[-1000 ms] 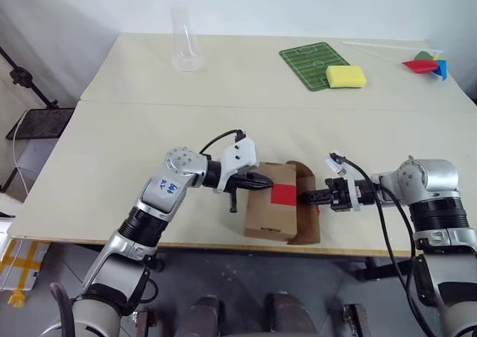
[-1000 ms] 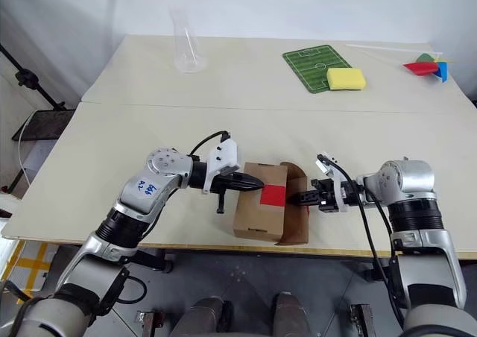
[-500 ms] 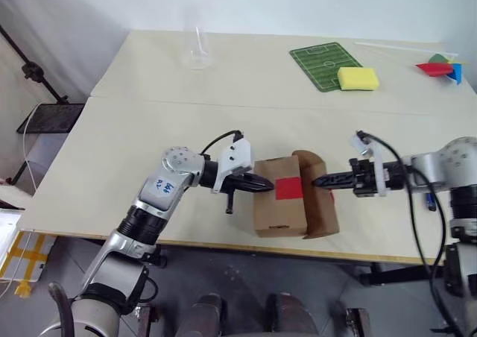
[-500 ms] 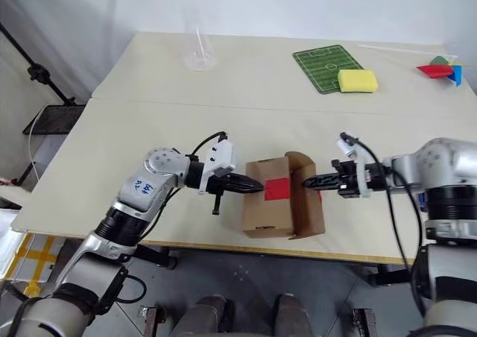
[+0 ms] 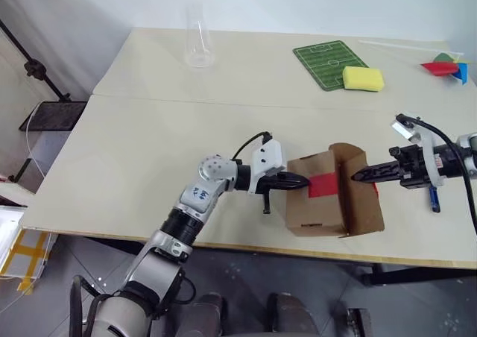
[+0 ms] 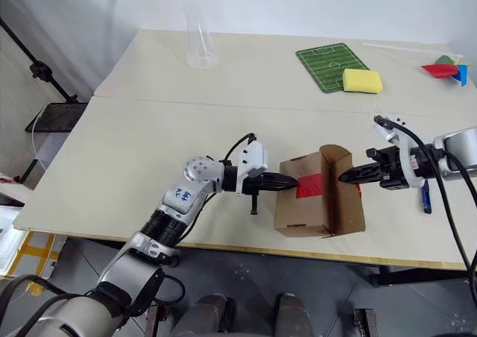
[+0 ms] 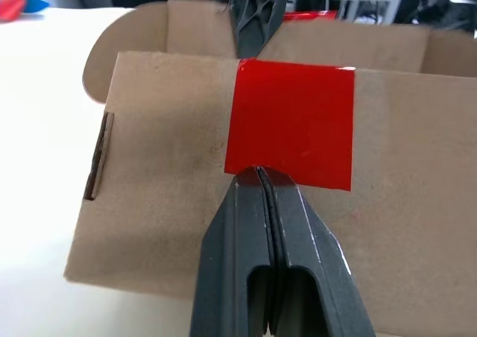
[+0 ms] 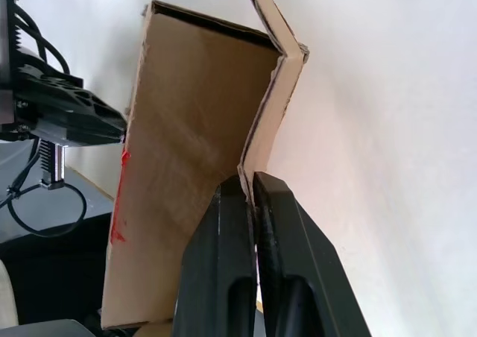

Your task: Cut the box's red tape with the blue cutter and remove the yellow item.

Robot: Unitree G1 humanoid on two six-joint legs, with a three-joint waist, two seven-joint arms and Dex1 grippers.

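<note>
The box is tilted with its red tape [image 5: 323, 186] facing up, so the robot's left gripper should steady the box's taped side while the right gripper swings the box's flap [image 5: 365, 212] wide open.
The box [image 5: 313, 214] stands near the table's front edge with one flap [image 5: 363, 203] swung open on its right side. The red tape [image 5: 323, 184] is a square patch on its top face. My left gripper [image 5: 303, 180] is shut and empty, and its tips press on the box's left side at the tape's edge [image 7: 257, 171]. My right gripper [image 5: 356, 177] is shut on the open flap's edge [image 8: 277, 91]. The blue cutter [image 5: 434, 200] lies on the table to the right, behind my right arm. The yellow item lies on the green mat.
At the back of the table stand a clear glass cylinder [image 5: 197, 45], a green football-pitch mat [image 5: 326, 54] with a yellow sponge block [image 5: 364, 77], and coloured shapes [image 5: 447, 67] at the far right. The table's front edge [image 5: 246, 244] runs just below the box.
The camera has shifted. The box has slid to the right along the table with both grippers on it. My right gripper rose and drew back to the right with the flap.
</note>
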